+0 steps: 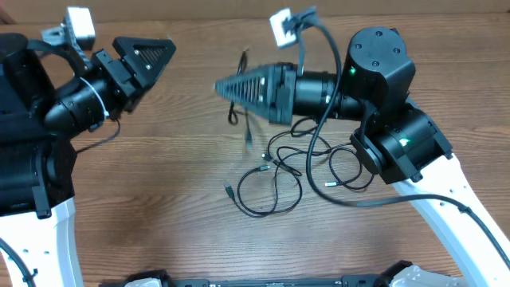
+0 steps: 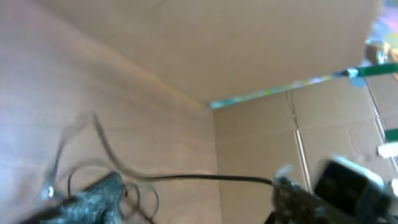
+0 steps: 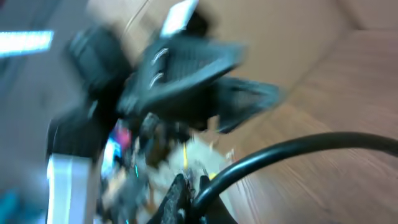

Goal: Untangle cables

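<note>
My right gripper is holding one cable close beside the other loops. My left gripper should grab the cable near the end of my right gripper and carry it clear.
Thin black cables lie in loose overlapping loops on the wooden table at centre, small plugs at their ends. My right gripper points left above them and is shut on one cable strand, which hangs down from its tip. The right wrist view is blurred. It shows the shut right gripper with the held cable strand running out from between its fingertips. My left gripper hovers open at upper left, well away from the cables. In the left wrist view the left gripper stands wide open, with cable loops beyond it.
The table's far edge meets cardboard walls behind. The right arm's thick black cable arcs over the table near the loops. The arm bases stand at the left and right front corners.
</note>
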`<state>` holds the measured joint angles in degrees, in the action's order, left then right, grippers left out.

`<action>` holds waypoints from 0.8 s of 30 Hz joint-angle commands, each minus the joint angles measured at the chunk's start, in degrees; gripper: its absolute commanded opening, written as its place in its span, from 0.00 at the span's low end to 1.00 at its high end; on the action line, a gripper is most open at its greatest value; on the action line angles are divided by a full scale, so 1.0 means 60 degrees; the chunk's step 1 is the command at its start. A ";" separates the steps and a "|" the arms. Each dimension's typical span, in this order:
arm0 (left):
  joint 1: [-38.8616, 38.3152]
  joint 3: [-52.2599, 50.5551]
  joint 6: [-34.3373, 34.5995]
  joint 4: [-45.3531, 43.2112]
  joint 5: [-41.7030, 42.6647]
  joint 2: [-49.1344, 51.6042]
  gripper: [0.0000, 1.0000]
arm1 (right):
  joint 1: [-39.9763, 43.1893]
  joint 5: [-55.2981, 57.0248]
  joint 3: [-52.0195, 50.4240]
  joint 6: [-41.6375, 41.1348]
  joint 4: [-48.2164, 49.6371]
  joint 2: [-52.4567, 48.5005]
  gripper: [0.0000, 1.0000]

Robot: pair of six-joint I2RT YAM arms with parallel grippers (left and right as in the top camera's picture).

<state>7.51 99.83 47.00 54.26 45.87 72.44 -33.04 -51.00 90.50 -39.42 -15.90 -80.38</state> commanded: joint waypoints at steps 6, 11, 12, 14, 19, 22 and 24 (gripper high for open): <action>-0.0007 0.0084 0.2637 0.0455 0.1971 0.0051 1.00 | -0.0076 -0.1956 0.0102 0.2874 0.0040 -0.0036 0.04; -0.0007 0.0084 0.4397 0.0455 0.2623 0.0051 1.00 | -0.0820 -0.2047 0.0095 0.4237 0.0022 -0.0182 0.04; -0.0018 0.0084 0.4546 0.0459 0.2736 0.0051 1.00 | -0.0991 -0.1971 0.0098 0.4615 0.0029 -0.0222 0.04; -0.0069 0.0084 0.4699 0.0455 0.3045 0.0051 0.97 | -0.1147 -0.1902 0.0098 0.4881 0.0073 -0.0266 0.04; -0.0386 0.0084 0.4838 0.0459 0.3297 0.0051 0.82 | -0.1242 -0.1869 0.0098 0.4911 0.0277 -0.0441 0.04; -0.0645 0.0084 0.5115 0.0459 0.3340 0.0051 0.75 | -0.1257 -0.1872 0.0098 0.4907 0.0273 -0.0521 0.04; -0.0831 0.0084 0.5260 0.0463 0.3395 0.0051 0.77 | -0.1253 -0.1869 0.0098 0.4911 0.0273 -0.0561 0.04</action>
<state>4.10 99.83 75.94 57.23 64.12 72.66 -40.53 -62.13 90.50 -11.31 -14.63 -82.98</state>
